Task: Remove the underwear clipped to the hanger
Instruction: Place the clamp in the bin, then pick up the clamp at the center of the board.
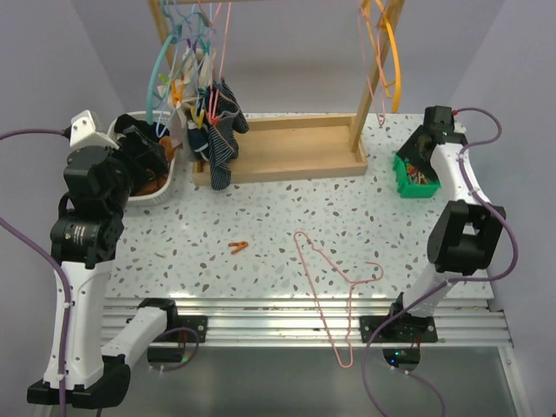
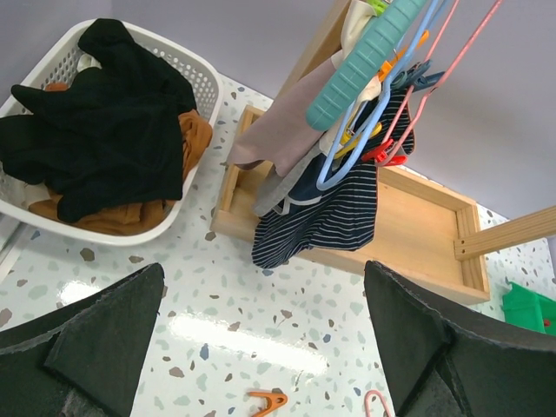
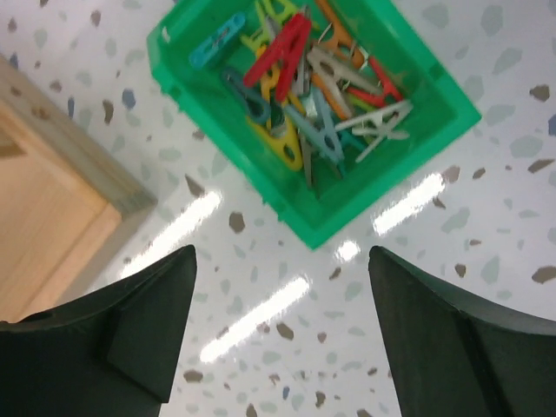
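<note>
The orange clip point(image 1: 238, 247) lies clear of the pink hanger, so the robot's open right gripper should keep going toward the clip and close on its joined end point(image 1: 245, 244).
Black underwear point(image 2: 104, 130) lies heaped in the white basket point(image 2: 195, 65) on an orange-brown cloth point(image 2: 195, 139); the heap also shows in the top view point(image 1: 139, 143). Several hangers point(image 2: 369, 65) hang on the wooden rack with clips, a dark blue striped garment point(image 2: 326, 217) and a pale cloth point(image 2: 278, 139). I see no plain black cloth on them. My left gripper point(image 2: 265, 339) is open and empty above the table, between basket and rack. My right gripper point(image 3: 278, 330) is open and empty just in front of the green clip bin point(image 3: 313, 95).
The rack's wooden tray point(image 1: 287, 148) stands at the back centre. A pink hanger point(image 1: 334, 278) lies on the table near the front edge. An orange clip point(image 1: 237, 247) lies on the table left of it. The green bin point(image 1: 415, 178) is at the right.
</note>
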{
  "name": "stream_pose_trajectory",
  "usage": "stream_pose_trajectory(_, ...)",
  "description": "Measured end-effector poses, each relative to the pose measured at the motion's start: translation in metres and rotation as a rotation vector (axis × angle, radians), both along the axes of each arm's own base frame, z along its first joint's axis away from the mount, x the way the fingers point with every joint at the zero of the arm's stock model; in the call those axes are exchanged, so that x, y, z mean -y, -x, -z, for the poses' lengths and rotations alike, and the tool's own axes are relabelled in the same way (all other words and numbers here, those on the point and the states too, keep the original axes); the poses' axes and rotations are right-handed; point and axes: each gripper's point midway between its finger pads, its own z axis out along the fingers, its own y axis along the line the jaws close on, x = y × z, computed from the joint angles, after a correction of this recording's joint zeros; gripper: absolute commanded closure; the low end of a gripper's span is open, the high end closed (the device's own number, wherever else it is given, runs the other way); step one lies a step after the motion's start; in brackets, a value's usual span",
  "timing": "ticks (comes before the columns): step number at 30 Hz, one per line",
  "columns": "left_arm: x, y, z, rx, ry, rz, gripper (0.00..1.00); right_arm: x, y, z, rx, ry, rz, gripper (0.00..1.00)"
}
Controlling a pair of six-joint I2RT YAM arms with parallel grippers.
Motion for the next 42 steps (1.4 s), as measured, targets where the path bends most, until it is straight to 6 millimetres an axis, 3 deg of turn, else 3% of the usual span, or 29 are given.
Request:
stream_pose_trajectory(3, 0.000, -0.001, 0.001, -0.003, 0.000, -0.001, 0.00, -0.028, 0.021, -0.008, 0.021, -0.042, -0.098, 0.17)
stream_pose_trajectory(5, -0.001, -0.001, 0.001, -0.001, -0.001, -0.004, 0.00, -0.066, 0.029, -0.021, 0.041, -0.046, -0.223, 0.17)
stream_pose_trajectory(9, -0.003, -0.002, 0.003, -0.003, -0.005, -0.016, 0.00, -0.205, 0.050, -0.033, 0.068, -0.089, -0.631, 0.16)
stream_pose_trajectory(11, -0.004, -0.002, 0.006, -0.009, -0.007, -0.021, 0.00, -0.279, 0.080, -0.021, 0.029, -0.127, -0.863, 0.16)
stream_pose_trajectory(13, -0.004, -0.002, 0.009, -0.013, -0.008, -0.024, 0.00, -0.336, 0.115, -0.001, -0.043, -0.151, -1.071, 0.16)
stream_pose_trajectory(17, -0.006, 0.003, 0.013, -0.015, -0.010, -0.032, 0.00, -0.403, 0.174, 0.049, -0.205, -0.117, -1.400, 0.13)
stream_pose_trajectory(21, -0.009, 0.011, 0.012, 0.001, -0.013, -0.046, 0.00, -0.444, 0.222, 0.084, -0.311, -0.054, -1.663, 0.13)
stream_pose_trajectory(25, -0.013, 0.020, 0.010, 0.025, -0.015, -0.063, 0.00, -0.466, 0.245, 0.089, -0.308, -0.011, -1.833, 0.12)
stream_pose_trajectory(31, -0.016, 0.027, 0.010, 0.038, -0.016, -0.075, 0.00, -0.492, 0.238, 0.098, -0.240, 0.126, -2.003, 0.11)
stream_pose_trajectory(38, -0.019, 0.028, 0.013, 0.033, -0.023, -0.094, 0.00, -0.497, 0.227, 0.130, -0.264, 0.232, -2.124, 0.11)
stream_pose_trajectory(42, -0.022, 0.032, 0.010, 0.045, -0.025, -0.106, 0.00, -0.507, 0.219, 0.126, -0.212, 0.266, -2.170, 0.12)
